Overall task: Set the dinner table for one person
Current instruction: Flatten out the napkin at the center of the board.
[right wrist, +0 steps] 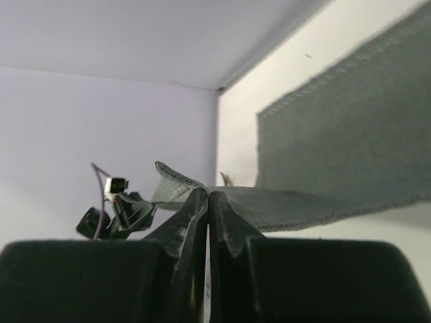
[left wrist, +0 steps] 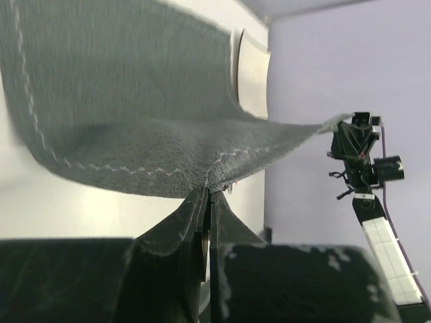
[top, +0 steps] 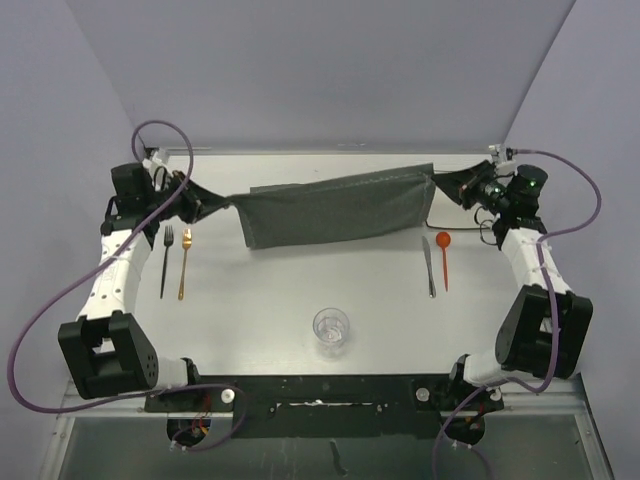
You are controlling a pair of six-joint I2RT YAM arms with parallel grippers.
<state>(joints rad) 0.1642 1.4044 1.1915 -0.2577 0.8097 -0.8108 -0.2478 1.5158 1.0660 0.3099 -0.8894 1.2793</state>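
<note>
My grippers hold the placemat's near edge (top: 335, 187) raised over its far part, so I should pull it down toward the drinking glass (top: 331, 328), then open and smooth the cloth afterwards.
A dark grey stitched placemat (top: 335, 208) hangs stretched above the far part of the white dinner table (top: 300, 290). My left gripper (top: 222, 203) is shut on its left edge, and my right gripper (top: 438, 186) is shut on its right edge. In the left wrist view the placemat (left wrist: 135, 101) sags away from my pinching fingertips (left wrist: 202, 195). In the right wrist view the cloth edge (right wrist: 283, 202) runs off from my closed gripper (right wrist: 208, 195). A black fork (top: 166, 260) and a gold fork (top: 185, 262) lie at left. A knife (top: 429, 265) and an orange spoon (top: 444, 255) lie at right.
A clear drinking glass (top: 331, 331) stands near the front middle of the table. Cables loop around both arms. Grey walls close in behind and at both sides. A white plate (left wrist: 252, 84) shows beyond the cloth in the left wrist view.
</note>
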